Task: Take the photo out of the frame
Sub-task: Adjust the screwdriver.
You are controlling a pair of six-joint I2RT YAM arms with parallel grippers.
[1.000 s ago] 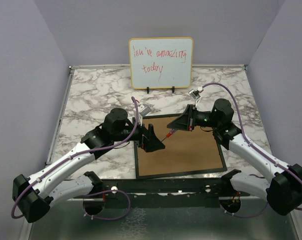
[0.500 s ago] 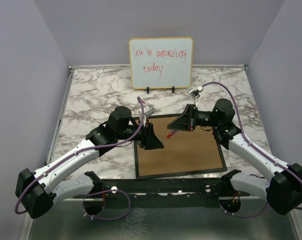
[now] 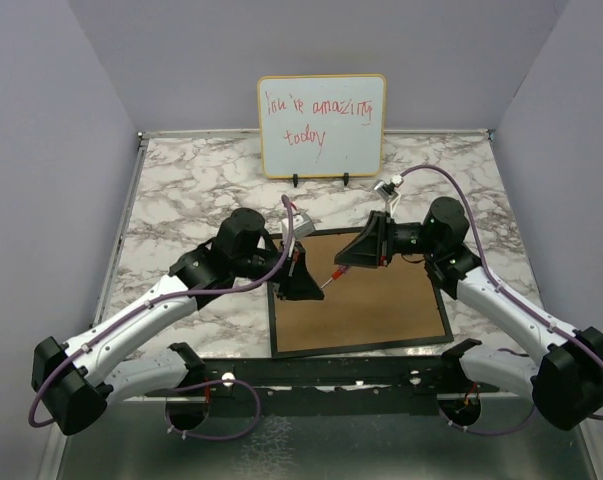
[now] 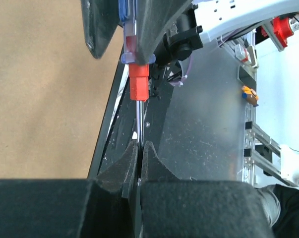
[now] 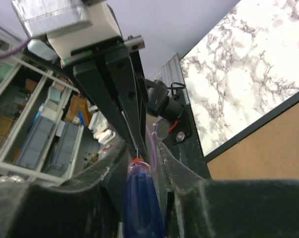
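My right gripper should open and take the handle straight (image 5: pixel 144 210) while my left gripper holds the screwdriver's stem still, because the screwdriver's handle (image 5: pixel 139 178) is slanted in my right gripper's fingers.
The frame (image 3: pixel 381 305) lies face down on the marble table, its brown back panel up inside a thin black border. The photo is hidden beneath that panel. Over the frame's upper left part, my right gripper (image 3: pixel 343 262) is shut on the blue handle (image 5: pixel 142 198) of a screwdriver (image 3: pixel 333 275). The tool's red collar (image 4: pixel 138 84) and thin metal shaft point toward my left gripper (image 4: pixel 140 144). That gripper is shut on the shaft's tip, jaws pressed together. In the right wrist view the brown panel (image 5: pixel 268 148) shows at the lower right.
A whiteboard (image 3: pixel 322 125) with red handwriting stands on small feet at the back of the marble table (image 3: pixel 191 190). Purple walls close in the left, right and back. A metal ledge with the arm bases (image 3: pixel 331 375) runs along the near edge.
My left gripper has gone from open to shut, closing on the screwdriver's shaft, and its arm has edged forward. The right arm has held the screwdriver almost still.
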